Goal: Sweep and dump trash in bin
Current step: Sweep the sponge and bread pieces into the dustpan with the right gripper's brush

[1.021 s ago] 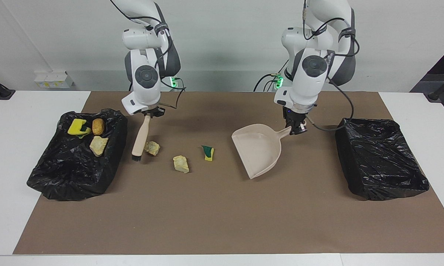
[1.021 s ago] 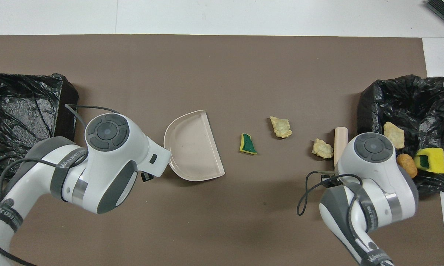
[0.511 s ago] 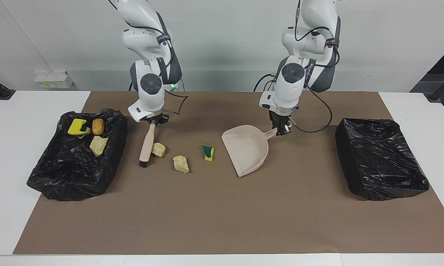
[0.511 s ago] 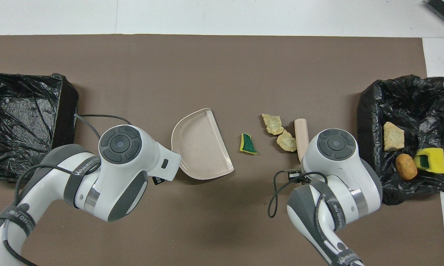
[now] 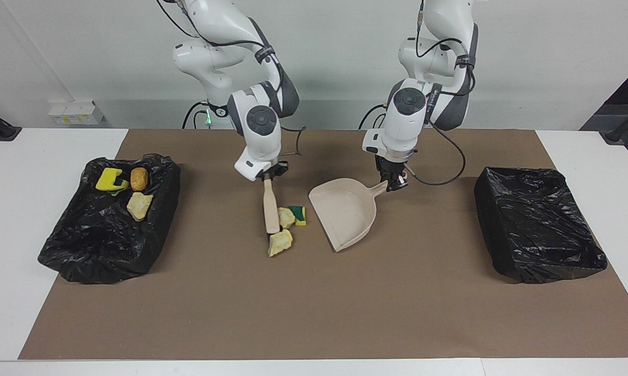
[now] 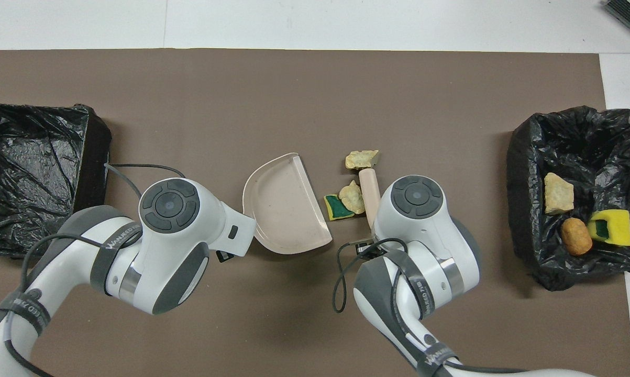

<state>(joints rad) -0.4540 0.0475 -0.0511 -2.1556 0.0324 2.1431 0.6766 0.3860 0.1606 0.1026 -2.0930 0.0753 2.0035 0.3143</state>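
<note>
My right gripper has the brush's tip short of one beige chunk [image 6: 361, 158], so it should sweep in the nearer pieces first and then swing the brush back behind that chunk.
Three bits of trash lie bunched beside the dustpan's [image 5: 345, 211] open edge: a beige chunk [image 5: 286, 216], a yellow-green sponge bit [image 5: 298, 214] and a second beige chunk [image 5: 280, 243]. From overhead the same pieces are the chunk [image 6: 352, 195], the sponge bit [image 6: 336, 207] and the other chunk [image 6: 361, 159]. My right gripper [image 5: 268, 177] is shut on the brush [image 5: 270, 206], which lies against the chunks. My left gripper [image 5: 394, 181] is shut on the dustpan's handle, with the beige pan [image 6: 283, 209] resting on the mat.
A black-lined bin [image 5: 157, 209] at the right arm's end holds a sponge piece [image 5: 109, 180], a brown lump [image 5: 139, 178] and a beige chunk [image 5: 139, 205]. Another black-lined bin [image 5: 538, 224] sits at the left arm's end. A brown mat [image 5: 314, 303] covers the table.
The right gripper has swept the brush toward the dustpan, pushing both beige chunks up to the sponge bit. The left gripper has slid the dustpan a little toward the trash.
</note>
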